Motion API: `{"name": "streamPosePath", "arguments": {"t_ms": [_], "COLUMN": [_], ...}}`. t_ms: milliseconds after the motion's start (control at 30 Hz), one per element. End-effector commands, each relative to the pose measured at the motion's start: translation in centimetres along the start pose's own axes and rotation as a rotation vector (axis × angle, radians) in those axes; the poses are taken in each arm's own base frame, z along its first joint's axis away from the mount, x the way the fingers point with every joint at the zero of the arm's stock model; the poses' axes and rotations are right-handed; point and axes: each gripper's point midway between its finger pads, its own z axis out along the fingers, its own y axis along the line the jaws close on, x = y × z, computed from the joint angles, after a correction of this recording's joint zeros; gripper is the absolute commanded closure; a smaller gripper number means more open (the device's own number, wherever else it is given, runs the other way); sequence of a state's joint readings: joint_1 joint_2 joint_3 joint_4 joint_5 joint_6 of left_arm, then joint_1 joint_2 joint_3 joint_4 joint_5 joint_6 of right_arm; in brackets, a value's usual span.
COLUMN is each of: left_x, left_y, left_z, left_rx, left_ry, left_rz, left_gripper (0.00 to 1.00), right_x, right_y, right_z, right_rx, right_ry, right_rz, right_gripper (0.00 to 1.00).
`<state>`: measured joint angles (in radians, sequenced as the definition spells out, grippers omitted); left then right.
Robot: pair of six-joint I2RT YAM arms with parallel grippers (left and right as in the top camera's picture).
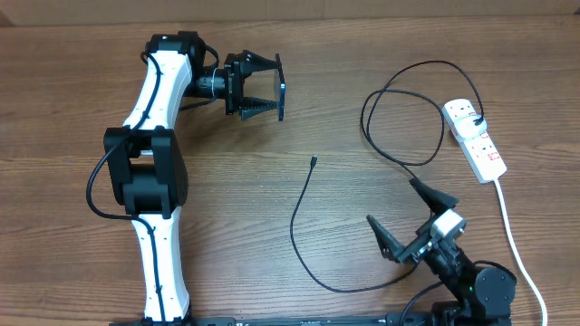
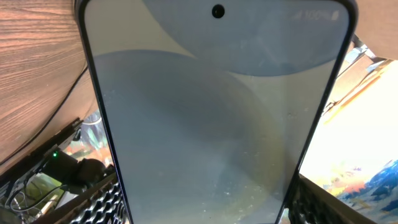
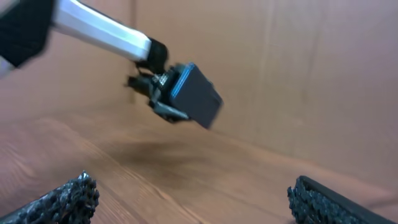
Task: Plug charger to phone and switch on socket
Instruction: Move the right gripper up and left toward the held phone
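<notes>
Next, I raise my right gripper and grip the phone across its thin edge (image 1: 282,88) before plugging in the charger, as the phone's screen (image 2: 205,137) faces my left gripper's palm.
My left gripper (image 1: 272,88) is shut on the phone (image 1: 282,88) and holds it edge-on above the table at the back, near the middle. In the left wrist view the phone's pale blue-grey screen (image 2: 211,112) fills the frame between my fingers (image 2: 205,214). The right wrist view shows the phone (image 3: 196,95) in the distance. The charger's small tip (image 1: 313,161) lies loose mid-table. Its thin black cable (image 1: 294,231) curves toward my right gripper, then loops back to the white socket (image 1: 489,161) at the far right. My right gripper (image 1: 406,217) is open and empty (image 3: 193,199) at the front right.
The socket's thick white cord (image 1: 517,244) runs down the right side to the front edge. The black cable forms a wide loop (image 1: 381,100) left of the socket. A brown cardboard wall (image 3: 298,74) stands behind the wooden table (image 1: 381,54).
</notes>
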<state>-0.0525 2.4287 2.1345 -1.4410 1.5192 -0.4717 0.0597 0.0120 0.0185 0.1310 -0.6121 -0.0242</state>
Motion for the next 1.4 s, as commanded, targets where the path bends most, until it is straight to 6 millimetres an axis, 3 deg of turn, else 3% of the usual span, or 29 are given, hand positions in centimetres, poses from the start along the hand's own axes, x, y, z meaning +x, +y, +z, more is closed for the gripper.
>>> {"name": "streamPosePath", "arguments": {"t_ms": [0, 100, 233, 433, 600, 800, 1100, 1200, 1367], "left_x": [0.6, 0.6, 0.6, 0.6, 0.6, 0.6, 0.6, 0.6, 0.6], "left_y": [-1.6, -1.6, -1.6, -1.6, -1.6, -1.6, -1.6, -1.6, -1.6], "left_z": [-0.1, -0.1, -0.2, -0.1, -0.1, -0.1, -0.1, -0.1, -0.1], "left_rx": [0.057, 0.057, 0.057, 0.057, 0.057, 0.057, 0.057, 0.057, 0.057], "left_ry": [0.027, 0.027, 0.026, 0.027, 0.027, 0.027, 0.027, 0.027, 0.027], "left_rz": [0.026, 0.026, 0.026, 0.025, 0.025, 0.026, 0.026, 0.026, 0.026], "left_gripper": [0.26, 0.27, 0.27, 0.27, 0.27, 0.27, 0.27, 0.27, 0.27], "right_x": [-1.6, -4.6, -7.3, -9.3, -10.4, -10.0, -6.7, -4.8, -4.0], "right_y": [0.5, -0.3, -2.1, -3.8, -6.9, -8.4, -3.7, -4.2, -6.2], "right_z": [-0.1, -0.5, -0.9, -0.2, 1.2, 4.2, 8.2, 8.8, 9.3], "right_rx": [-0.026, 0.031, 0.147, 0.230, 0.349, 0.315, -0.098, -0.099, 0.042], "right_ry": [-0.068, -0.181, -0.215, -0.088, 0.117, 0.378, 0.515, 0.565, 0.596], "right_rz": [0.027, 0.004, 0.004, -0.032, 0.068, 0.164, 0.399, 0.443, 0.569], "right_gripper": [0.00, 0.00, 0.00, 0.00, 0.00, 0.00, 0.00, 0.00, 0.00]}}
